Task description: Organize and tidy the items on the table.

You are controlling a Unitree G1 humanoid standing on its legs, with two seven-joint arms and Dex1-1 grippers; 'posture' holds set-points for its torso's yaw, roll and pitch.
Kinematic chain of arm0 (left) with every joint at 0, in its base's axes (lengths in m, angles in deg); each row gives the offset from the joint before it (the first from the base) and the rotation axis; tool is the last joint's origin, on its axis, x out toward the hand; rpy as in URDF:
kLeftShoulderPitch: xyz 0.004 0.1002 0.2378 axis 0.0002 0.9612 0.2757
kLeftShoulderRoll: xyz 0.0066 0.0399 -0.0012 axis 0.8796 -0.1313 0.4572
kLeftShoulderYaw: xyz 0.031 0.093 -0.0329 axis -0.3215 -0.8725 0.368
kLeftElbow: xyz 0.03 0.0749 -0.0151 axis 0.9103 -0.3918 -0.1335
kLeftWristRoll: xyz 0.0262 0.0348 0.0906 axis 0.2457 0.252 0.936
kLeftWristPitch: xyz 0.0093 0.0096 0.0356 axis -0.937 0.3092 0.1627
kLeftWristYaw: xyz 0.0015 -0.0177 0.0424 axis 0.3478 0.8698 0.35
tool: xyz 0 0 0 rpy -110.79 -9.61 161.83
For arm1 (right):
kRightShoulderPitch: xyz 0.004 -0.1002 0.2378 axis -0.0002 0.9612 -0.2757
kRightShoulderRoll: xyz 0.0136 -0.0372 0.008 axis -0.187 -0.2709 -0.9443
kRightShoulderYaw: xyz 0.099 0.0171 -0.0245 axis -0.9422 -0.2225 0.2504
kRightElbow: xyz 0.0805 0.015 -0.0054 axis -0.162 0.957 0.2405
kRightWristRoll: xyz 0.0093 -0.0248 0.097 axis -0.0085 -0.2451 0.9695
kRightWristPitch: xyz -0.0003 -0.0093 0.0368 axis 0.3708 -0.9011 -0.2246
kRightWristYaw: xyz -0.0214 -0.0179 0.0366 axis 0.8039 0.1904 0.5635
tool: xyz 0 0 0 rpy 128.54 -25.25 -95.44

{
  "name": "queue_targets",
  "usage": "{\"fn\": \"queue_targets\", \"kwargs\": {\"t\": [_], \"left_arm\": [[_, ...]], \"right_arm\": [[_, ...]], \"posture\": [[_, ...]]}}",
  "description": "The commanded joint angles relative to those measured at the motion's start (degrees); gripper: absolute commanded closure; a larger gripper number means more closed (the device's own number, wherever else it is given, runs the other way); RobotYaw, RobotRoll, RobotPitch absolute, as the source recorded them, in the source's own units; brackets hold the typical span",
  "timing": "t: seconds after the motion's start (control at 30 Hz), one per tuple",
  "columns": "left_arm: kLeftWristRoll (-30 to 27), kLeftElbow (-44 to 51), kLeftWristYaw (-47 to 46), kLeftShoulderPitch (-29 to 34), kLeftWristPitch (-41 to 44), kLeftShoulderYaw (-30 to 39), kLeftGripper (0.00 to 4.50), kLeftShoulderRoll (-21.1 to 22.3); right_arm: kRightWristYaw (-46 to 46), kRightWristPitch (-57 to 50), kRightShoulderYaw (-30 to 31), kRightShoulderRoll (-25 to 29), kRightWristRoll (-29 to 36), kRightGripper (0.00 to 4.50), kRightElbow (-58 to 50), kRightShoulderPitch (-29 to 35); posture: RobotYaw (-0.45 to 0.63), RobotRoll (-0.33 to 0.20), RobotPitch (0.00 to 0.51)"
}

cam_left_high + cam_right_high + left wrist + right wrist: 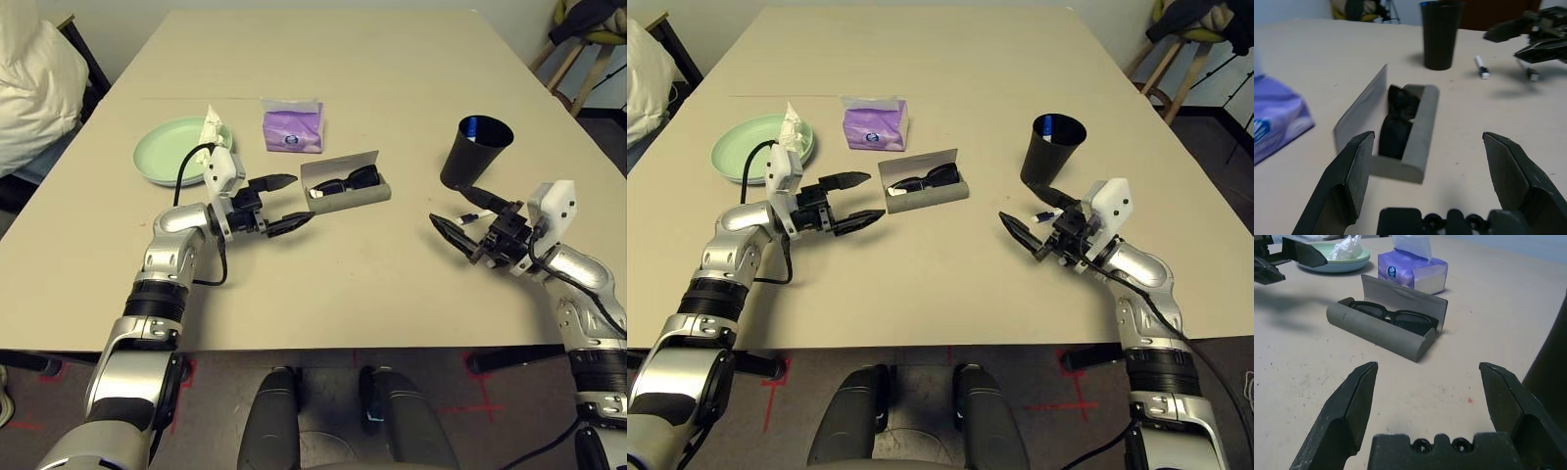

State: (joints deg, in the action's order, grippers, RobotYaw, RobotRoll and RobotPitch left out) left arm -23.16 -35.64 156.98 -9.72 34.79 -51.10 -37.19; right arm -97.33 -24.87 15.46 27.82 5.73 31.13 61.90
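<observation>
The grey glasses case's lid (341, 167) is standing up behind the sunglasses, close to my left gripper. My left gripper should reach behind the lid and swing it closed.
The grey glasses case (348, 193) lies with its lid up at the table's (392, 78) middle, the black sunglasses (348, 180) inside it. My left gripper (300, 201) hovers open just left of the case, fingers pointing at it. Behind are the purple tissue pack (292, 130) and a mint green plate (168, 149) holding the crumpled white tissue (215, 129). The black cup (476, 151) stands upright at the right. Two white pens (1481, 67) lie in front of the cup. My right gripper (452, 205) hangs open over the pens, holding nothing.
A seat with a white cushion (34, 88) stands past the table's left edge. A wooden stool (578, 49) stands at the far right corner. The table's near edge (343, 345) runs just below both forearms.
</observation>
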Motion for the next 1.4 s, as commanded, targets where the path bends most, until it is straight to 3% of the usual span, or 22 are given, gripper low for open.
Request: {"fn": "queue_targets", "kwargs": {"t": [0.03, 0.07, 0.17, 0.37, 0.47, 0.83, 1.13, 1.4], "left_arm": [[0.9, -1.9, 0.1, -0.7, -2.2, 0.1, 0.00, -0.4], [0.4, -2.5, 0.5, -0.7, -2.7, 0.4, 0.00, -0.6], [-0.8, -3.2, 1.8, -0.8, -2.5, 0.9, 0.93, -1.0], [0.1, -6.4, 3.6, -1.9, -4.5, 0.7, 3.43, -1.0], [0.8, -8.9, 3.6, -3.1, -5.1, 0.5, 4.46, -1.1], [6.1, -24.9, -21.8, -15.4, -0.8, 3.1, 4.46, -5.4], [11.0, -31.1, -25.5, -19.5, -2.6, 1.4, 4.46, -7.7], [12.4, -31.7, -19.5, -20.1, -5.0, 0.7, 4.46, -9.5]], "right_arm": [[-0.2, 0.9, 0.6, 0.6, 0.5, 0.04, 0.2, -0.4], [-0.1, 0.7, 0.8, 0.5, 0.5, 0.04, 0.0, -0.6], [0.4, 0.1, 1.2, 0.1, 0.5, 0.00, -0.8, -1.2], [1.4, -0.6, 2.4, -0.1, 0.7, 0.00, -1.9, -2.0], [1.6, -1.0, 2.8, -0.2, 0.9, 0.00, -2.4, -2.0], [3.1, -1.5, 3.8, -1.1, 1.0, 0.00, -4.4, -1.5], [4.0, -2.1, 3.0, -0.1, 1.6, 0.00, -5.9, 0.5], [5.2, -2.2, 2.7, 0.8, 2.1, 0.00, -7.2, 2.5]], "posture": [[0.11, 0.000, 0.141], [0.11, 0.000, 0.141], [0.11, 0.000, 0.142], [0.09, 0.000, 0.152], [0.09, 0.000, 0.153], [0.07, 0.000, 0.159], [0.04, 0.000, 0.169], [0.03, 0.000, 0.167]]}}
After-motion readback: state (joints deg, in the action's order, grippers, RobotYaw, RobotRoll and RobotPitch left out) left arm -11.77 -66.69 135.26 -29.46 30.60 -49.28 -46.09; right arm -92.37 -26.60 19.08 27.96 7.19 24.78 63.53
